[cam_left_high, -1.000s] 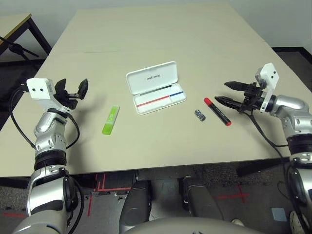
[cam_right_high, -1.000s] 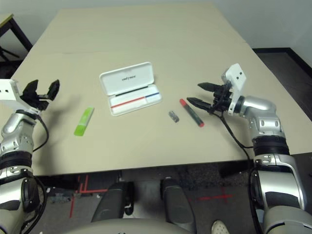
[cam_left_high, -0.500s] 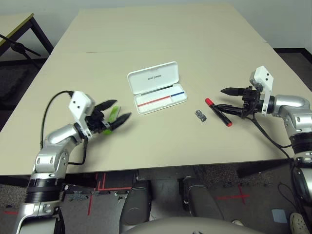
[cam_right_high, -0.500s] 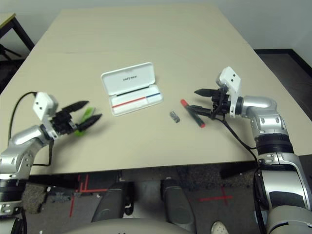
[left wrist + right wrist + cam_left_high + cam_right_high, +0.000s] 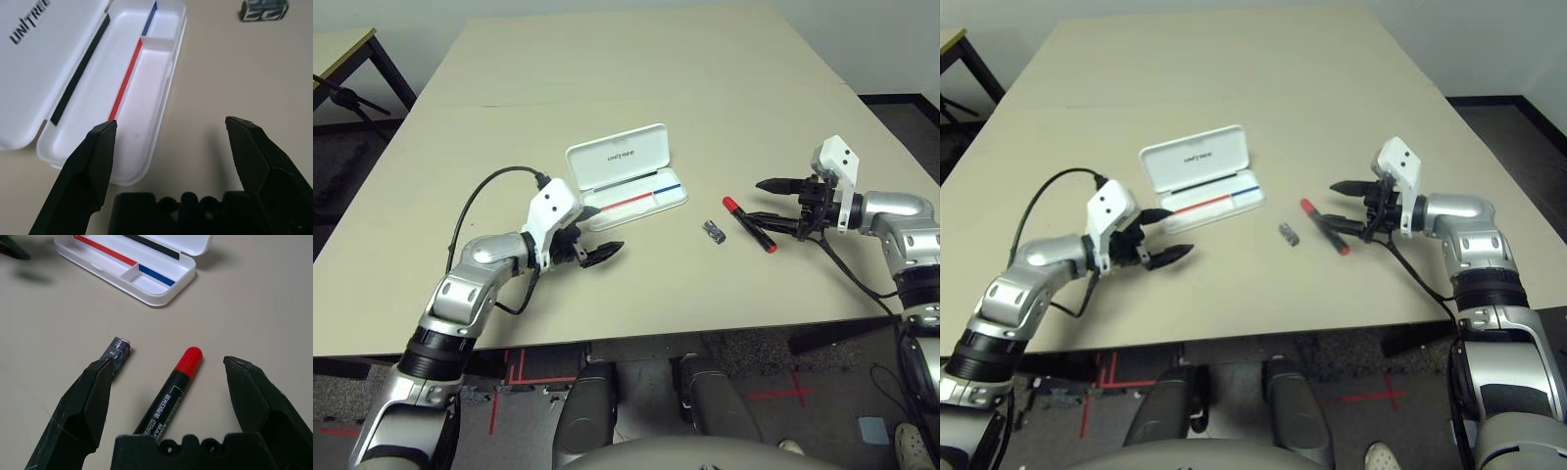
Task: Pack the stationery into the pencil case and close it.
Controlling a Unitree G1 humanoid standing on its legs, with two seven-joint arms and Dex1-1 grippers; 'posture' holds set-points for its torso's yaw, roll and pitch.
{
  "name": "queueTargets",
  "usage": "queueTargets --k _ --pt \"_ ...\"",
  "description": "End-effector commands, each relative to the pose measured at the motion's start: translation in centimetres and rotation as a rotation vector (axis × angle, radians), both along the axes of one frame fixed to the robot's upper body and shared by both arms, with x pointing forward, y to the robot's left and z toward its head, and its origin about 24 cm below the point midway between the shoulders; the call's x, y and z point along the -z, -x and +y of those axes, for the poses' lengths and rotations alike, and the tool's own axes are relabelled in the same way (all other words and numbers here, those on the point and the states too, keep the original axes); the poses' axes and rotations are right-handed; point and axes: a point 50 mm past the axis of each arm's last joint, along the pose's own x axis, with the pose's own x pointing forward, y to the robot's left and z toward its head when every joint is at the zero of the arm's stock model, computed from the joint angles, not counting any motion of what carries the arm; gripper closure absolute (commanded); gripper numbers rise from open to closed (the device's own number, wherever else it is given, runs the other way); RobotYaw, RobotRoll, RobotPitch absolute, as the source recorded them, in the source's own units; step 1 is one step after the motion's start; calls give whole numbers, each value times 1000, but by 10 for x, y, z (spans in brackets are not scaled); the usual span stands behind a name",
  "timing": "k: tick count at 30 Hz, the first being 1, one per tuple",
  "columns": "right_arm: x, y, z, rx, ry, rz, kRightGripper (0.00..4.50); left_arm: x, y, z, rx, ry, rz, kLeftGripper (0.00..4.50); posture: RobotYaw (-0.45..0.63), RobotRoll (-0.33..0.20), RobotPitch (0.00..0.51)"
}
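Observation:
I expect the black marker (image 5: 750,224) to lie flat in the slot (image 5: 628,191) behind the red-and-blue stripe when I lower it, because the slot runs the full length of the tray.
The white pencil case (image 5: 619,157) lies open at mid-table, its lid back and a red-and-blue stripe in its tray (image 5: 146,93). My left gripper (image 5: 597,238) hovers open and empty at the tray's near left corner. The lime-green highlighter is hidden behind my left hand. The black marker with a red cap (image 5: 750,224) lies to the right of the case. The small grey block (image 5: 714,231) is just left of it. My right gripper (image 5: 756,199) stands open over the marker's cap end (image 5: 188,357), its fingers astride the marker only, with the block beyond the left fingertip, and touches neither.
The tan table (image 5: 636,78) stretches far behind the case. A black cable (image 5: 475,211) loops over my left forearm. A dark stand (image 5: 352,98) sits off the table's left edge.
My left arm has swung right, from around the green highlighter to the case's near left corner, still open. The right gripper has hardly moved.

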Motion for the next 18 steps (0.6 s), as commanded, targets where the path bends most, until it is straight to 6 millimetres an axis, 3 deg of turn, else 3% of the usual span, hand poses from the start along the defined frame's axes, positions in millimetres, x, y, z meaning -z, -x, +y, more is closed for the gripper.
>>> queueTargets --k 1,18 --pt "4 2 1 -2 11 4 0 11 -5 -3 2 -47 30 26 -40 0 132" --pt "6 4 1 20 13 -16 0 15 -15 -16 68 -64 65 26 -64 0 137"
